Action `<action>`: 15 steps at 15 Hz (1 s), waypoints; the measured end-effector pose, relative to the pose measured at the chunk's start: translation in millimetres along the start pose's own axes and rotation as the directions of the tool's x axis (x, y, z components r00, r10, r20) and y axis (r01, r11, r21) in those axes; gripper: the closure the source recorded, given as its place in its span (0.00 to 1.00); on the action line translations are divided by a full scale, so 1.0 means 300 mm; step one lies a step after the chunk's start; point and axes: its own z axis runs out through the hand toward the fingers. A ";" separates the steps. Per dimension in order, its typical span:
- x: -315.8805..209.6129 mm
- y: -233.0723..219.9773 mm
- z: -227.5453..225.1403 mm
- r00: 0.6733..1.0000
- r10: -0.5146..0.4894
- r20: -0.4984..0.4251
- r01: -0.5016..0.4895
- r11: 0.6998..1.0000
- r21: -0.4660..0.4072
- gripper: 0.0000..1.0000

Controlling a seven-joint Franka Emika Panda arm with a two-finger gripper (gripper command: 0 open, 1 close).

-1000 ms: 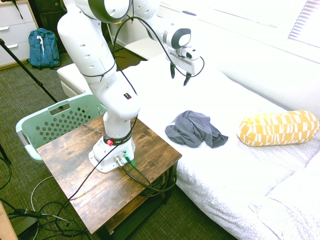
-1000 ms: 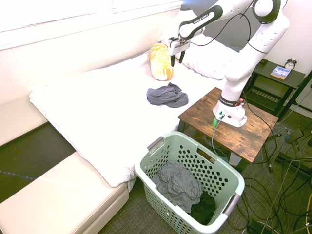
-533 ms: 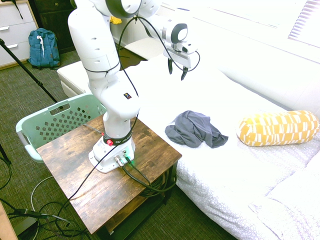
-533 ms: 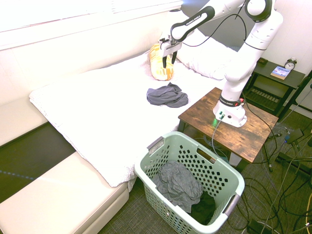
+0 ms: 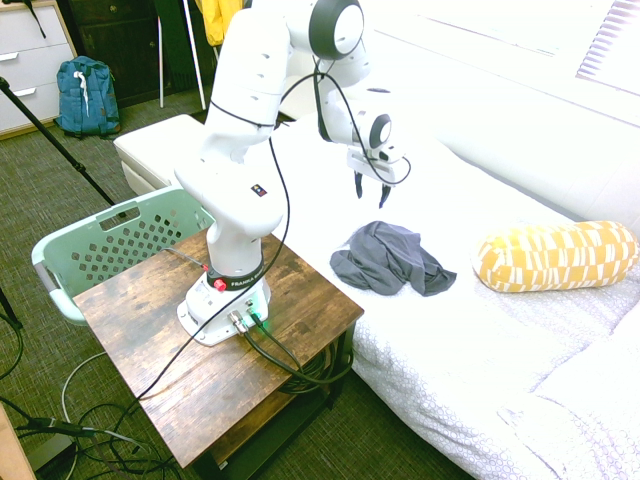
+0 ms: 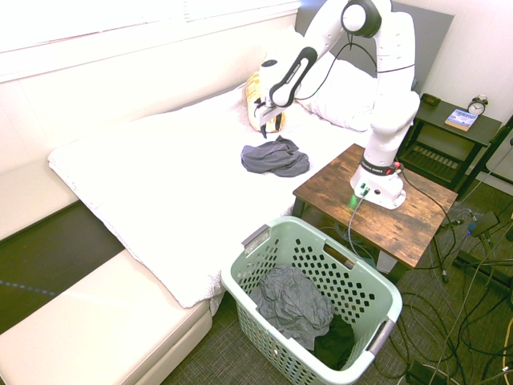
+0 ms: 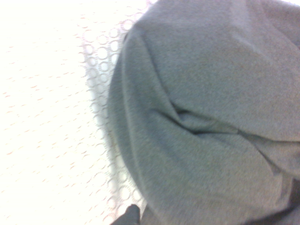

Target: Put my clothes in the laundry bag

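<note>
My gripper will carry the slate-grey garment [image 5: 385, 258], and I expect it to trail and hang down into the laundry basket, as limp folds [image 5: 428, 277] spread out loosely.
The clothes [image 5: 390, 258] are a crumpled slate-grey garment on the white bed [image 5: 470, 330], also seen from the other side [image 6: 275, 157]. My gripper [image 5: 370, 190] hangs open and empty well above the bed, over the garment [image 6: 265, 128]. In the wrist view the grey fabric [image 7: 211, 117] fills most of the picture beside the white cover [image 7: 47, 93]. The mint-green laundry basket [image 6: 353, 289] stands on the floor by the bed's corner [image 5: 120, 245]. It holds a grey garment [image 6: 292, 303] with something dark beneath it.
A yellow-and-white cylindrical pillow [image 5: 555, 255] lies on the bed beyond the garment. A wooden side table [image 5: 290, 330] carries the arm's base between the bed and the basket. A blue backpack [image 5: 85, 95] sits on the floor far off. A white ottoman [image 5: 150, 150] stands beside the bed.
The arm has swung down and over toward the garment, bringing the gripper from high above the bed to lower down, still well above the cover. The fingers stayed open. The garment has not moved.
</note>
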 end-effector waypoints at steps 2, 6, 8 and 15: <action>0.049 -0.038 0.116 1.000 0.015 -0.019 -0.015 0.999 -0.032 0.00; 0.108 -0.069 0.295 0.998 0.054 0.021 -0.053 0.997 -0.054 0.00; 0.117 -0.075 0.350 0.997 0.057 0.049 -0.055 0.997 -0.054 0.00; 0.088 0.008 0.575 0.986 0.073 0.147 -0.064 0.995 -0.070 1.00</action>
